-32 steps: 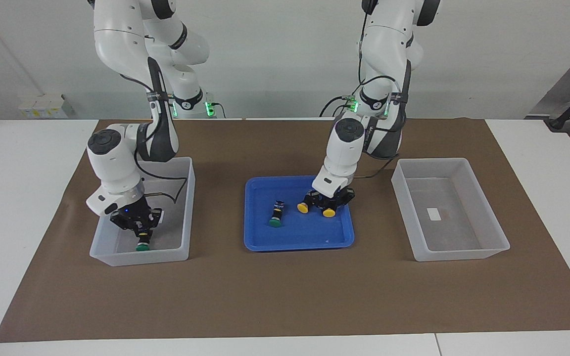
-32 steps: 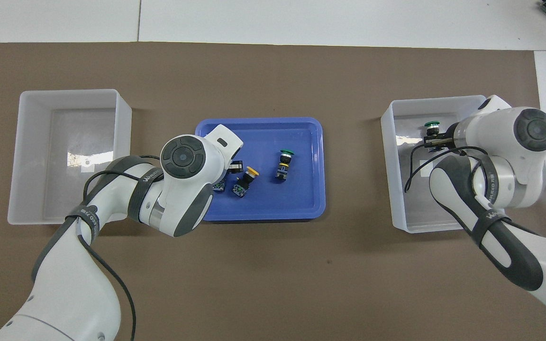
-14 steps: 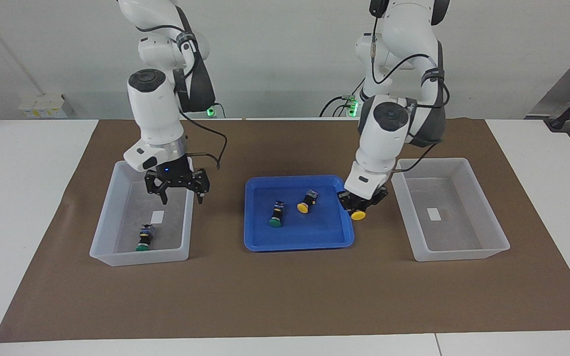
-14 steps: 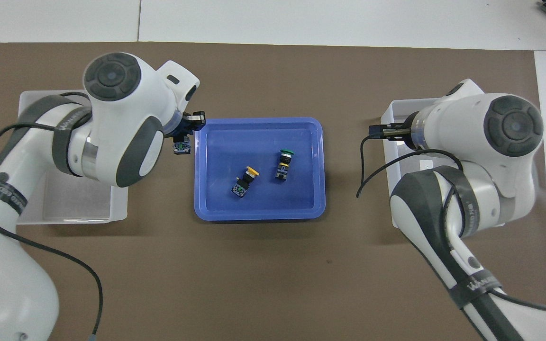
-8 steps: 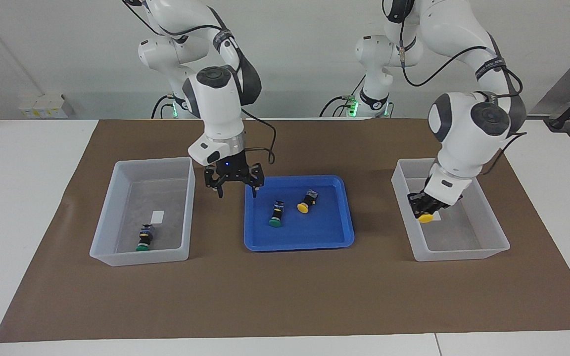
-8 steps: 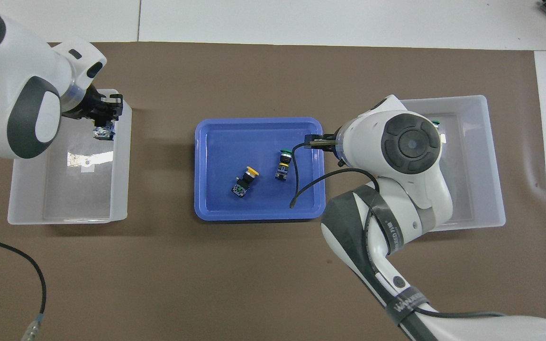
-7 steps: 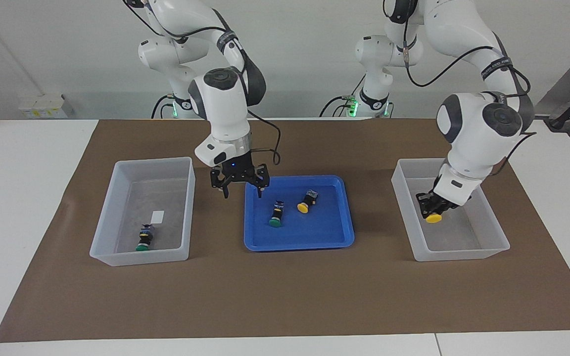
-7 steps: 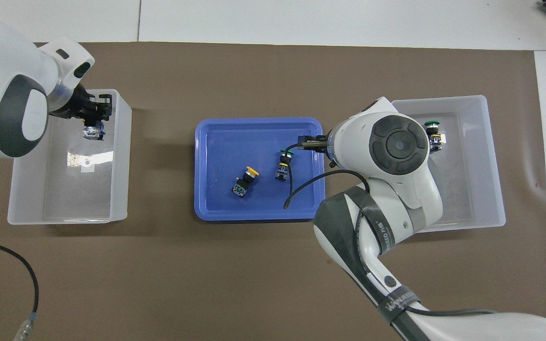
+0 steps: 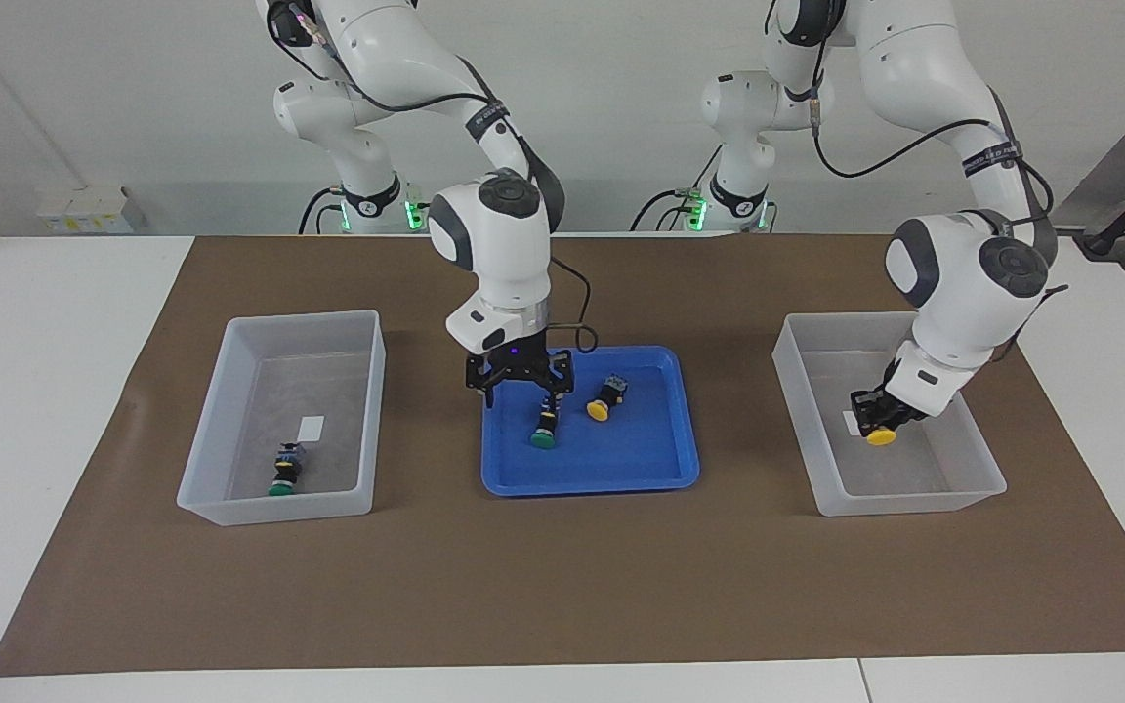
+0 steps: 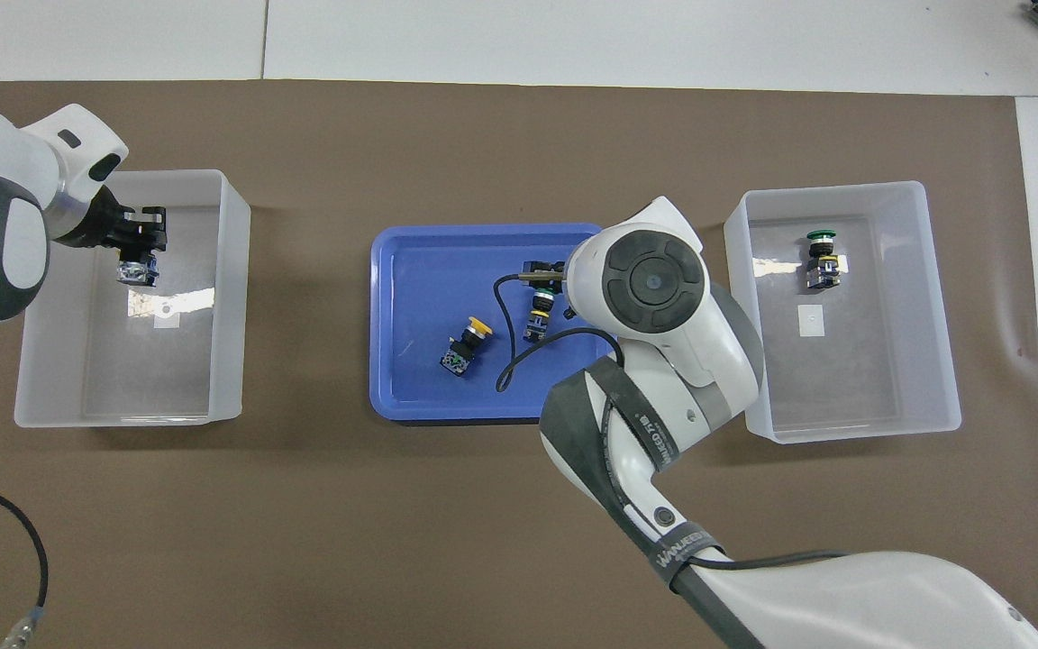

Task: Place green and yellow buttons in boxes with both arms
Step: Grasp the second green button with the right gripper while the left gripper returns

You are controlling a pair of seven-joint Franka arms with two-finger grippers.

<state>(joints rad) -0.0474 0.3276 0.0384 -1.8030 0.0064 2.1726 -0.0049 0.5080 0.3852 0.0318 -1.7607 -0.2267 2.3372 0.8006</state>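
My right gripper keeps lowering its open fingers until they are on both sides of the green button's dark body [image 10: 538,317] and then close, because the green button [image 9: 543,437] lies clear of the yellow button.
My right gripper [image 9: 520,391] is open, low over the blue tray [image 9: 621,459], with a green button [image 9: 545,430] lying just beneath it; its wrist hides the fingers in the overhead view. A yellow button [image 9: 603,402] lies beside it in the tray. Another green button [image 9: 284,471] lies in the box [image 9: 230,508] at the right arm's end. My left gripper [image 9: 877,418] is shut on a yellow button [image 9: 881,437], held low inside the box [image 9: 914,500] at the left arm's end; it also shows in the overhead view [image 10: 136,243].
A brown mat [image 9: 562,586] covers the table under the tray and both boxes. A black cable [image 10: 510,361] from my right wrist hangs over the tray. Each box has a small white label [image 9: 312,427] on its floor.
My right gripper has moved from beside its box to over the tray, above the green button. My left gripper has carried the yellow button into its box.
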